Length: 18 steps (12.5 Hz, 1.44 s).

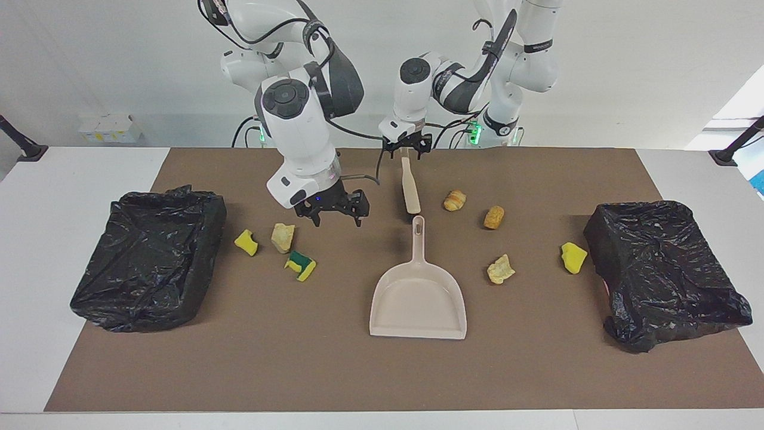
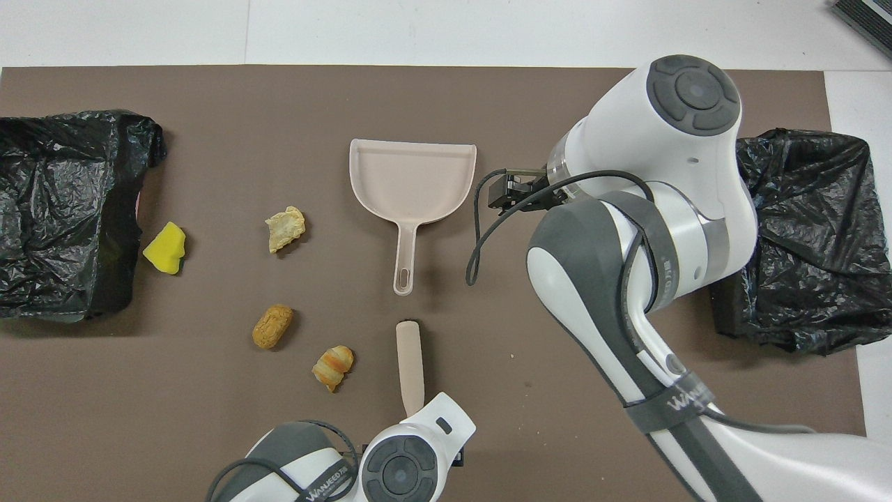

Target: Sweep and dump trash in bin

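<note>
The broad beige dustpan (image 2: 412,180) has a raised rim (image 2: 361,201) curving around it, so I expect it to keep the swept scraps together when I carry it to the bin.
Trash lies scattered on the brown mat: a yellow sponge (image 1: 246,242), a tan chunk (image 1: 282,237) and a green-yellow sponge (image 1: 300,266) toward the right arm's end. A croissant-like piece (image 1: 455,200), a bread-like piece (image 1: 493,217), a tan chunk (image 1: 500,269) and a yellow sponge (image 1: 573,257) lie toward the left arm's end. A black-lined bin (image 1: 149,257) stands at one end and a second bin (image 1: 662,269) at the other. My left gripper (image 1: 407,149) is down at the brush's (image 1: 410,185) end nearest the robots. My right gripper (image 1: 335,218) hangs open and empty over the mat.
The beige dustpan (image 1: 418,298) lies mid-mat, its handle pointing at the brush. In the overhead view the right arm (image 2: 627,230) covers the three scraps at its end of the table. White table shows around the mat (image 1: 382,370).
</note>
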Each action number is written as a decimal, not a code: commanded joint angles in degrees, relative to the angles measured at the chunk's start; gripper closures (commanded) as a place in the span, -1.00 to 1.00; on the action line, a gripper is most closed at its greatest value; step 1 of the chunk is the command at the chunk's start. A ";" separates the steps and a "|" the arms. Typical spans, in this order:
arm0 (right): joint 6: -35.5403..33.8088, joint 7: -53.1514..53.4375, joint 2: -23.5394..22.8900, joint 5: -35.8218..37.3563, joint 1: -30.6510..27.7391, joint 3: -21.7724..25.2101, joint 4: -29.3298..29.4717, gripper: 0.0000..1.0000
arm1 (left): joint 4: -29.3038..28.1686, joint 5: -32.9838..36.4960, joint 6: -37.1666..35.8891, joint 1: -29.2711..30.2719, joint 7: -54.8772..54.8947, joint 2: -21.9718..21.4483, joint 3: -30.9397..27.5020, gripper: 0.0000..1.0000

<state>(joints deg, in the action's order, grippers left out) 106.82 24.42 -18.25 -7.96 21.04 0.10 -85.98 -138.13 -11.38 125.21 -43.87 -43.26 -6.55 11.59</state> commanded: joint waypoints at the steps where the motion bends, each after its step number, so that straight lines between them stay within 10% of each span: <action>1: 3.74 0.18 -3.36 -0.74 0.92 -0.18 1.78 -1.00 | -1.70 -3.10 0.91 -2.00 -3.04 -1.10 -0.95 -0.45; 4: 7.07 5.00 -8.10 -0.83 4.34 -0.18 5.20 -1.00 | -1.44 -4.00 1.26 -1.75 -5.44 -0.66 -1.04 0.01; 7: 12.26 11.94 -12.06 -0.74 8.73 -0.01 5.56 -1.00 | -1.27 -4.00 1.27 -1.22 -3.16 -0.13 -1.13 0.96; 18: 17.80 17.94 -13.30 4.97 14.37 -0.10 0.56 -0.84 | 4.27 9.26 -21.84 14.93 3.68 -6.81 -1.83 1.00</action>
<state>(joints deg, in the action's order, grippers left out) 122.08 41.41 -31.49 -4.32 34.69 -0.09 -84.22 -133.74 -4.20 105.80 -32.42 -42.79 -10.86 9.53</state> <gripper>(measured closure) 0.044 0.740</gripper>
